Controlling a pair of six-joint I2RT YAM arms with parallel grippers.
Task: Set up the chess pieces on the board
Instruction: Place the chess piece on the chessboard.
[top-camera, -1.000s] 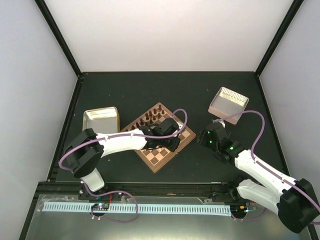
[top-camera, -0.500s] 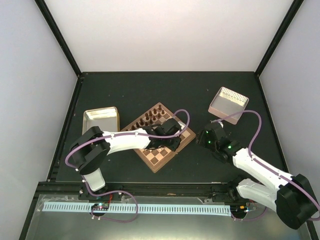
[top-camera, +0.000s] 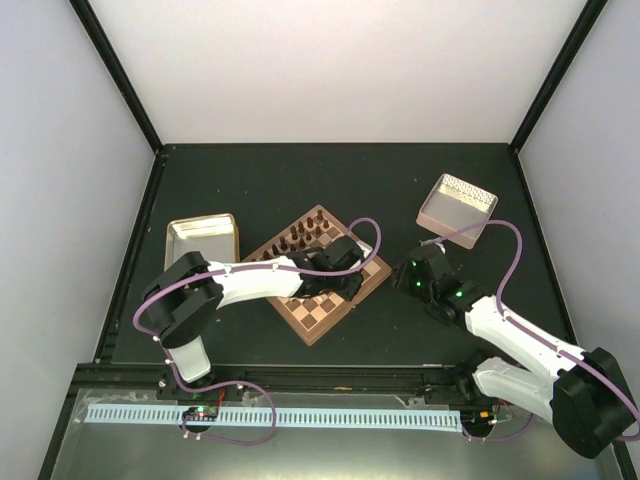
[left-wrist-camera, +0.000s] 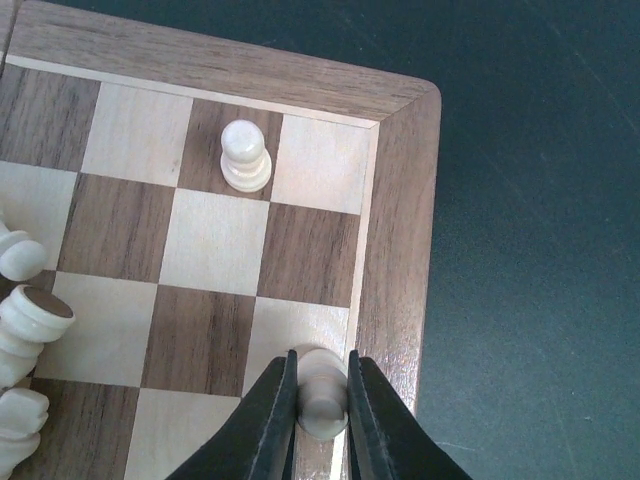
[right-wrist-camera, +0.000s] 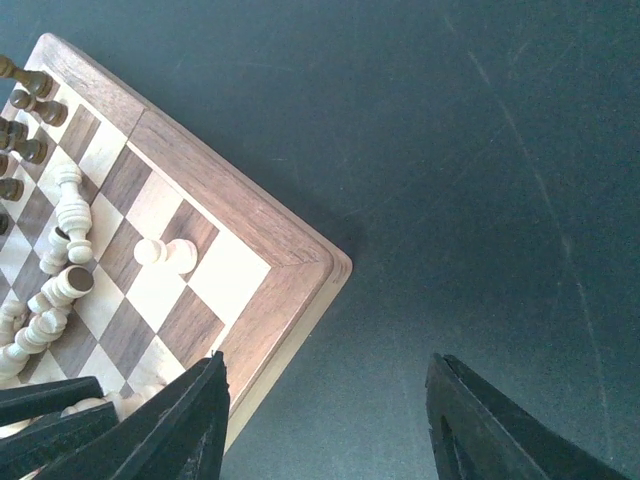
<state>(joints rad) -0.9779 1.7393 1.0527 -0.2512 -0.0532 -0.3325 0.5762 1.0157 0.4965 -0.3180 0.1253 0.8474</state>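
My right gripper should take the long pale piece (right-wrist-camera: 72, 195), lying flat across the squares, around its middle (right-wrist-camera: 74, 214) and bring it to my left gripper before standing it.
The board (top-camera: 322, 318) lies turned like a diamond at mid-table, with dark chess pieces (top-camera: 300, 236) standing along its far rows. My left gripper (top-camera: 352, 288) is shut on a pale chess piece (left-wrist-camera: 322, 392), held upright over a light square against the board's rim (left-wrist-camera: 400, 220). One pale pawn (left-wrist-camera: 244, 155) stands near the corner. Several pale pieces (left-wrist-camera: 20, 330) lie heaped at the left of that view. My right gripper (right-wrist-camera: 330, 420) hangs open over the dark table beside the board's corner (right-wrist-camera: 290, 270), with nothing between its fingers.
A shallow yellowish metal tray (top-camera: 202, 240) sits left of the board. A pinkish bin (top-camera: 456, 208) stands at the back right, beyond my right arm. Black frame posts and pale walls close in the table on three sides.
My left arm has shifted slightly while its gripper stays low over the board's edge. The right gripper has edged a little toward the board and its jaws have narrowed somewhat.
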